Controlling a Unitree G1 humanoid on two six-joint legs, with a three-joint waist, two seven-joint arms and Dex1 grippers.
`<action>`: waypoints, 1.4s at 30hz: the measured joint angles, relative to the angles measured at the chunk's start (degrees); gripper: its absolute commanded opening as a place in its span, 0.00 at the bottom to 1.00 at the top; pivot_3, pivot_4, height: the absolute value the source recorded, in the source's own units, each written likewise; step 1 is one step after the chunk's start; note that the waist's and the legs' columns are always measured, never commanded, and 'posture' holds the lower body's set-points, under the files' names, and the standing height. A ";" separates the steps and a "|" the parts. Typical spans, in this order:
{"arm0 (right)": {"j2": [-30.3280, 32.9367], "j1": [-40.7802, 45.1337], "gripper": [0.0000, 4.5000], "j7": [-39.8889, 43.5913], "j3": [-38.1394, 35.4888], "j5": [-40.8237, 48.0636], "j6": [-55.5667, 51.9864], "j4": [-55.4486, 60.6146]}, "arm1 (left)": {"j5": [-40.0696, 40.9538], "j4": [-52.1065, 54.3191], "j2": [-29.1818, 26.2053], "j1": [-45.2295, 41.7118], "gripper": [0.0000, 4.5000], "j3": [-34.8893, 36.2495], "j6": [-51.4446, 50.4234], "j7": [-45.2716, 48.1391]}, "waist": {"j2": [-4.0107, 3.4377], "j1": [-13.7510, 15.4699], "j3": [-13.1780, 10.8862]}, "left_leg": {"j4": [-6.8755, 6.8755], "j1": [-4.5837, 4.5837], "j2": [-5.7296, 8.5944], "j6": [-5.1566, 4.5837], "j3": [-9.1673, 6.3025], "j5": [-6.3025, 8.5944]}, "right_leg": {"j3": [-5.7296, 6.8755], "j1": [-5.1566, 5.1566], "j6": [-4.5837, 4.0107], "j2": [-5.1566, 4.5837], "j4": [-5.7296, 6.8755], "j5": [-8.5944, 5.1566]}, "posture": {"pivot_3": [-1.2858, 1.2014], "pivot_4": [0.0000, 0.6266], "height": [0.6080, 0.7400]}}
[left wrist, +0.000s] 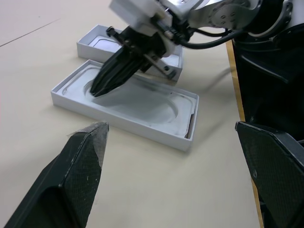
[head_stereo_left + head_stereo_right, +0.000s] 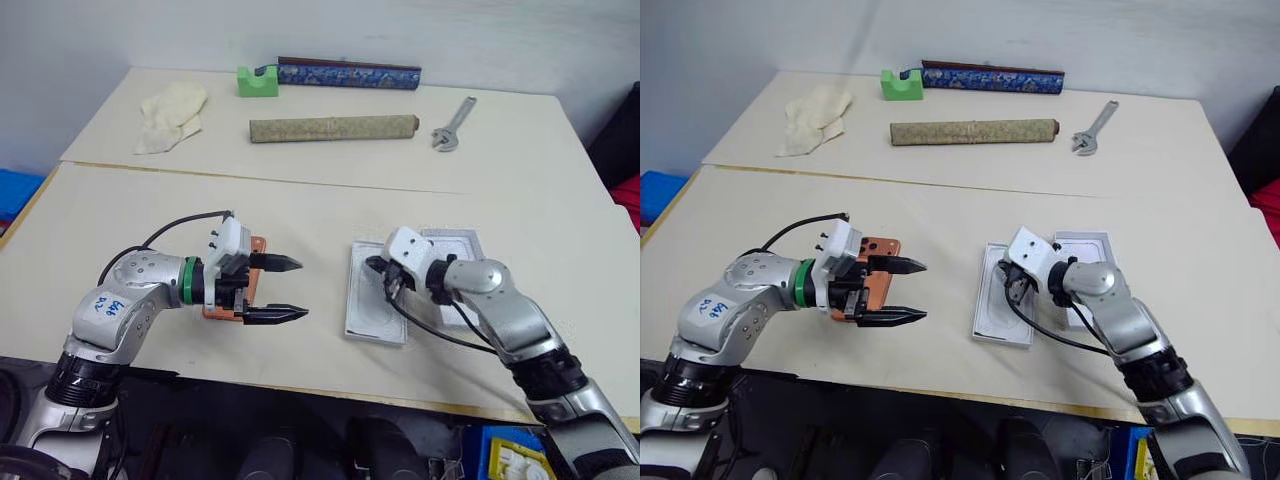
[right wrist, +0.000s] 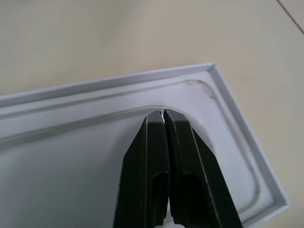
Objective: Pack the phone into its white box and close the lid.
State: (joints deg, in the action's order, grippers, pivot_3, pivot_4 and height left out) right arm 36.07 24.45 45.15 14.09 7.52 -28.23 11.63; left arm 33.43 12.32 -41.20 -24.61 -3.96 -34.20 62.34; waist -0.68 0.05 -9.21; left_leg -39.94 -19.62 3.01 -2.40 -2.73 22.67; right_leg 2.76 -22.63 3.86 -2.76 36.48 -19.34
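Note:
Next, my left gripper moves back and grips the phone by its long edge [image 2: 207, 310], because the phone [image 2: 879, 287] is under the gripper's wrist, behind the gripper's open fingers.
The orange phone [image 2: 880, 250] lies flat on the table under my left wrist, partly hidden by it. My left gripper [image 2: 302, 289] hovers open and points right toward the white box [image 2: 366, 318], with nothing between its fingers. A white insert with an oval recess [image 1: 142, 102] lies in the box. My right gripper [image 3: 163, 112] is shut, its tips resting on the insert at the rim of the recess. The lid [image 2: 462, 243], whiter and embossed with a phone outline, lies inside-up just right of the box, partly covered by my right arm.
At the back of the table lie a cloth [image 2: 172, 115], a green block [image 2: 257, 82], a long blue case [image 2: 348, 73], a rolled scroll [image 2: 333, 128] and a wrench [image 2: 453, 125]. A seam [image 2: 250, 175] crosses the table. The front edge runs close under both arms.

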 measured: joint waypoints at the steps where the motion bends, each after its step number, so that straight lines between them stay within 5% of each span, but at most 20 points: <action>1: 1.02 -1.03 0.01 0.95 -0.50 0.95 -1.64 2.67 | -0.03 -0.11 -0.20 0.01 1.00 0.02 -0.31 0.03 | 0.00 0.00 0.00 | 0.00 -0.02 0.01 0.00 -0.02 0.00 | -0.01 0.00 0.00 0.00 -0.01 0.00 | 0.52 0.24 1.00; 7: 3.90 -2.74 0.01 3.69 2.68 -1.07 -2.58 4.07 | 2.45 -3.75 -6.10 2.30 1.00 5.40 -7.88 0.00 | 0.05 -0.91 -0.03 | 0.02 0.03 0.02 0.01 0.03 0.00 | -0.12 -0.02 -0.04 0.03 -0.02 -0.02 | 0.52 0.24 1.00; 18: -8.22 13.67 0.01 9.27 9.13 0.41 -1.64 -0.12 | 7.74 -17.69 -22.25 11.39 1.00 18.59 -32.70 -0.01 | 0.09 -1.48 -0.07 | 0.12 0.10 0.23 0.04 -0.44 -0.02 | -0.39 -0.16 -0.13 0.04 0.52 -0.05 | 0.52 0.24 1.00; 22: -13.76 17.12 0.01 10.71 16.30 -2.72 1.06 -7.00 | 7.29 -20.25 -21.02 8.29 1.00 15.05 -39.62 -2.89 | 0.21 -1.34 -0.01 | 0.08 -0.09 0.71 -0.03 -1.16 -0.04 | -1.13 -0.78 -0.22 0.05 1.29 0.01 | 0.52 0.24 1.00; 29: -19.47 21.20 0.01 11.43 23.84 -10.63 7.48 -19.65 | 4.83 -26.09 -10.68 -5.74 1.00 11.00 -46.37 -10.03 | -0.16 -0.27 0.16 | -0.03 -0.07 1.41 -0.16 -2.44 -0.11 | -1.74 -0.89 -0.20 0.04 1.61 0.04 | 0.52 0.24 1.00; 35: -22.42 22.45 0.01 9.97 25.24 -15.71 12.32 -25.61 | 0.41 -29.24 -5.09 -10.36 1.00 5.19 -44.12 -11.51 | -1.29 -0.05 1.45 | 0.18 0.62 1.60 -0.16 -3.19 -0.12 | -1.89 -0.08 -0.20 0.06 1.51 0.04 | 0.52 0.24 1.00; 42: -24.77 22.42 0.01 8.59 23.60 -17.00 13.02 -29.60 | -1.26 -31.53 -0.72 -12.62 1.00 3.97 -44.12 -11.04 | -1.51 -0.02 2.10 | 0.84 1.33 1.92 -0.15 -3.53 -0.37 | -2.76 0.27 -0.19 0.13 1.50 0.04 | 0.52 0.24 1.00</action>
State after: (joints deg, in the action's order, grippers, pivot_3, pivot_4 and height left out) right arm 11.30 46.87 53.74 37.69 -9.48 -15.21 -17.97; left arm 32.17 -19.21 -41.92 -37.23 0.01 -78.32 51.30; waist -2.19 0.02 -7.11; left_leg -39.10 -18.29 4.93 -2.55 -6.26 22.30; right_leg 0.00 -22.35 3.66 -2.63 37.98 -19.31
